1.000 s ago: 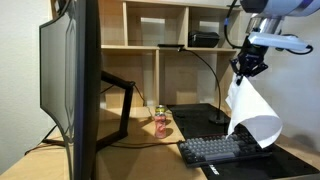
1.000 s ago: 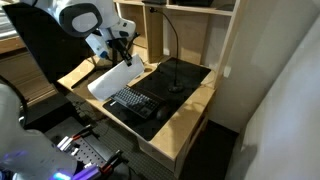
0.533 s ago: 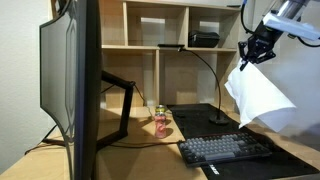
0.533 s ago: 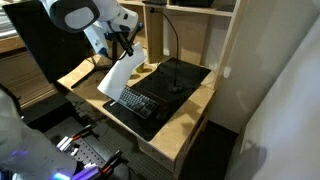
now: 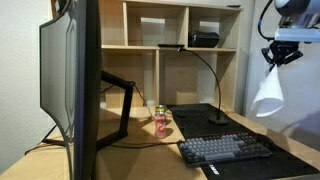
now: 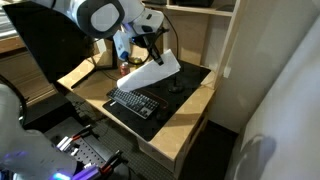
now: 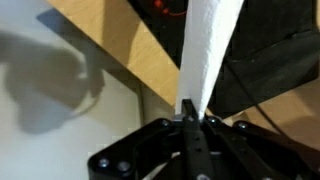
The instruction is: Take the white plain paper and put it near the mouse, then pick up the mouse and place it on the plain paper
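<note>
The white plain paper hangs curled (image 5: 268, 97) from the robot's gripper high above the desk, so the gripper should move down by the mat's edge (image 6: 182, 100) and tilt to lay the paper flat.
My gripper (image 5: 279, 55) is shut on the top edge of the white plain paper, which hangs curled below it, high above the right end of the desk. In an exterior view the paper (image 6: 153, 72) slants down from the gripper (image 6: 160, 42) over the black desk mat (image 6: 185, 80). In the wrist view the shut jaws (image 7: 190, 108) pinch the paper (image 7: 209, 45), which stretches away over the mat and desk edge. The mouse is visible on the mat in an exterior view.
A dark keyboard (image 5: 225, 149) (image 6: 133, 103) lies on the mat. A desk lamp (image 5: 216, 118) stands behind it. A large monitor (image 5: 70, 90) fills the left side. A small red item (image 5: 160, 124) sits near the shelf unit (image 5: 170, 50).
The gripper has carried the paper up and across the desk, away from the keyboard toward the mat's far side. The sheet has swung and curled narrower.
</note>
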Robot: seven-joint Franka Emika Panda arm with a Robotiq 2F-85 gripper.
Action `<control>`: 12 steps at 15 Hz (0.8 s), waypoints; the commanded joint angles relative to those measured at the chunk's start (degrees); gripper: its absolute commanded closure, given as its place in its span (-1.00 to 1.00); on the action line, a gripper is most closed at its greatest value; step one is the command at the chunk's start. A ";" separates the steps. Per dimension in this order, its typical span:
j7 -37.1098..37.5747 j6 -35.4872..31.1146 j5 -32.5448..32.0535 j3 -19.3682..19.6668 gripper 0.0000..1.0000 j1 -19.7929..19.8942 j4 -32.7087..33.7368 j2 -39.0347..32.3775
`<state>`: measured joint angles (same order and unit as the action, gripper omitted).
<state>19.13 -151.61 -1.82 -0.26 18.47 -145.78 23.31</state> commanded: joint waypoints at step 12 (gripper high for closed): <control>42.33 2.64 -49.71 -6.71 0.99 15.33 19.81 -28.60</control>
<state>64.15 -147.96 -56.10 -13.63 42.89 -129.88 4.07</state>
